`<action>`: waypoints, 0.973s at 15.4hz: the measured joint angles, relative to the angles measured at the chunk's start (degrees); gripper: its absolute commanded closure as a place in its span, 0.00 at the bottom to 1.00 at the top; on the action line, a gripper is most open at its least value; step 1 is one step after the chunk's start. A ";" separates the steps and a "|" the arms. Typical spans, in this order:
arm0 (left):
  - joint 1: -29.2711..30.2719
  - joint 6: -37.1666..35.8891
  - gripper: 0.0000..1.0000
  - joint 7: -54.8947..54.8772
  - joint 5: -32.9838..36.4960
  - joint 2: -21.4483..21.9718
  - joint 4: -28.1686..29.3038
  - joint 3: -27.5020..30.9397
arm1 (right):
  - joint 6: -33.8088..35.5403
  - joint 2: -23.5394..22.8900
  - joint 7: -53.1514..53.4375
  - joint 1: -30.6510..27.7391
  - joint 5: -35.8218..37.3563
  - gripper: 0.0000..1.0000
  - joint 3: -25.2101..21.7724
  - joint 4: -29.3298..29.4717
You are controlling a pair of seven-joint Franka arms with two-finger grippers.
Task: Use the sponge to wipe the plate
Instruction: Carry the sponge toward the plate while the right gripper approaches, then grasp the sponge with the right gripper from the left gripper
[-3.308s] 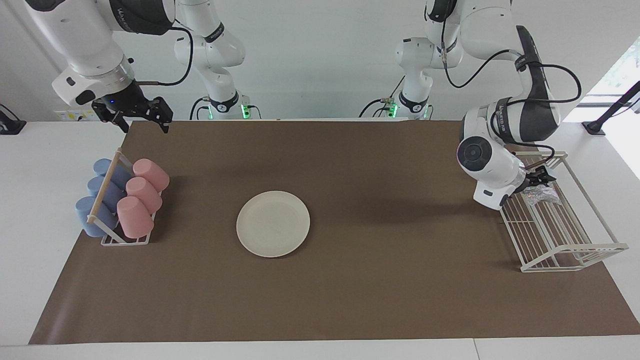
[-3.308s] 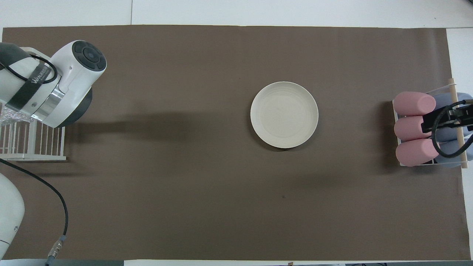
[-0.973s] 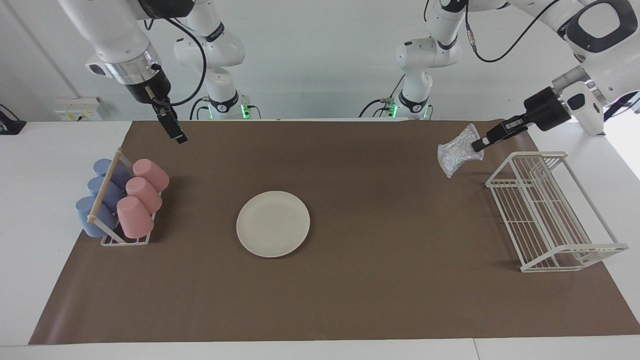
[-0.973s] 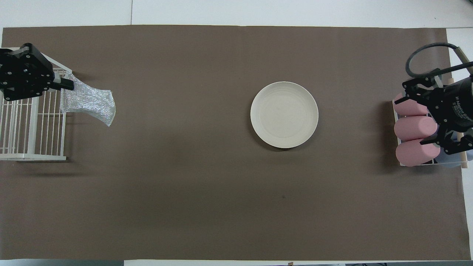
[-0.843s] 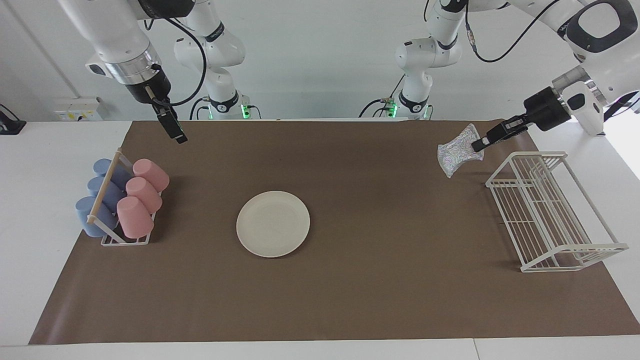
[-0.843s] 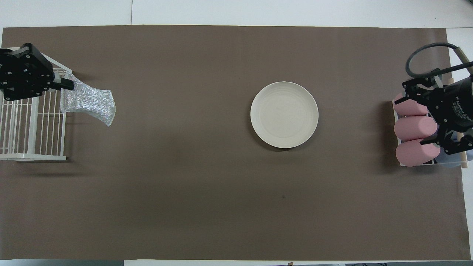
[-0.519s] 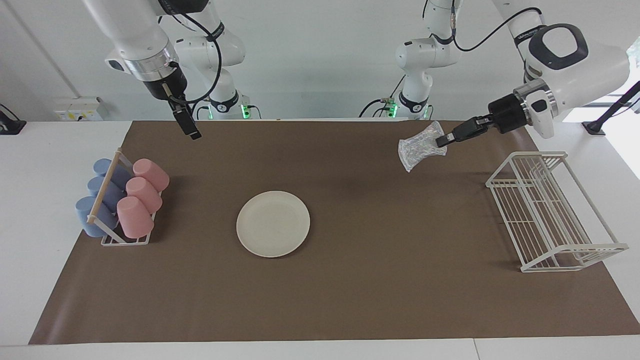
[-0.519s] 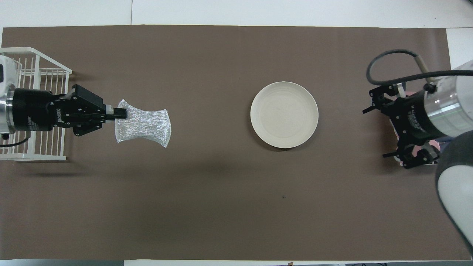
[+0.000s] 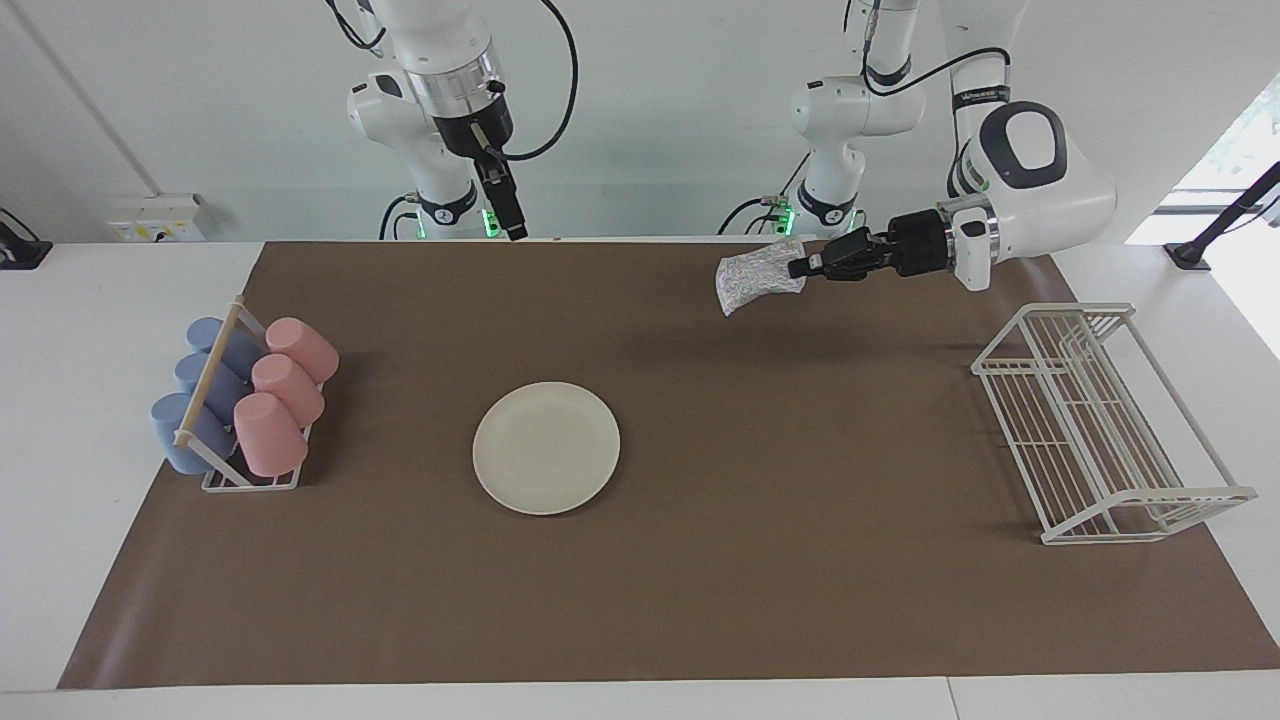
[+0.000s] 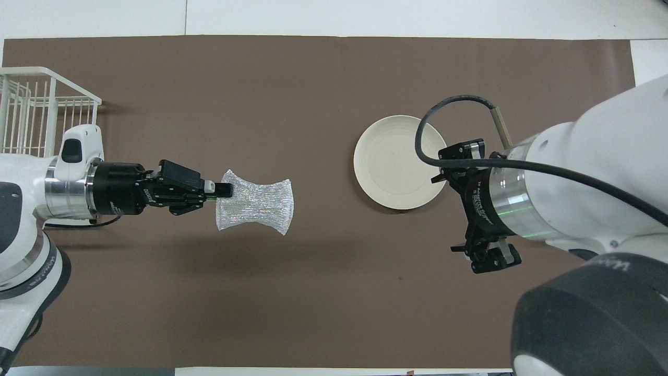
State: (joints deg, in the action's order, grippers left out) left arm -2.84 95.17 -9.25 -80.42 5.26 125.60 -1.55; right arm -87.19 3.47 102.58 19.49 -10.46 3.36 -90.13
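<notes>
My gripper will carry the sponge (image 10: 255, 201) it holds by one end. The sponge sticks straight out with its far edge spread (image 10: 288, 207), so its loose end should stay flared as it moves.
The cream-white plate (image 9: 546, 447) lies flat on the brown mat (image 9: 800, 520); it also shows in the overhead view (image 10: 396, 162), its edge partly under the right arm's cable. My left gripper (image 9: 800, 267) (image 10: 225, 189) is shut on one end of the silver-grey speckled sponge (image 9: 757, 275) (image 10: 255, 204). It holds the sponge in the air over the mat, between the wire rack and the plate. My right gripper (image 9: 512, 228) (image 10: 449, 214) is open and empty. It hangs high over the mat beside the plate, toward the right arm's end.
A white wire rack (image 9: 1100, 420) (image 10: 31, 109) stands at the left arm's end of the mat. A rack of pink and blue cups (image 9: 240, 405) stands at the right arm's end; the right arm hides it in the overhead view.
My left gripper has carried the sponge from beside the wire rack toward the plate. My right arm has swung from above the cup rack to beside the plate.
</notes>
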 measured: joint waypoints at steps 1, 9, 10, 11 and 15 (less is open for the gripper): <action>-0.69 -0.15 1.00 -0.91 -1.56 0.08 1.01 -0.01 | -0.05 0.00 1.45 0.46 -0.41 0.00 0.14 0.00; -3.15 -2.01 1.00 -5.31 -5.24 0.35 3.20 -0.08 | -8.94 0.28 9.69 5.69 -0.82 0.00 1.68 -2.59; -3.63 -2.01 1.00 -5.43 -5.36 0.35 3.20 -0.08 | -9.89 0.71 10.61 7.28 -0.82 0.00 1.84 -4.03; -3.90 -2.01 1.00 -5.47 -5.40 0.36 3.20 -0.08 | -10.36 1.27 11.26 8.41 -0.82 0.00 2.00 -5.36; -4.36 -2.14 1.00 -5.52 -5.43 0.38 3.20 -0.05 | -12.30 2.92 13.22 9.51 -0.87 0.00 2.07 -7.56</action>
State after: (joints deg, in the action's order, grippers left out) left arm -7.20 93.03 -14.77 -85.85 5.64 128.80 -1.60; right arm -99.49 6.39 115.79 29.00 -11.33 5.43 -97.69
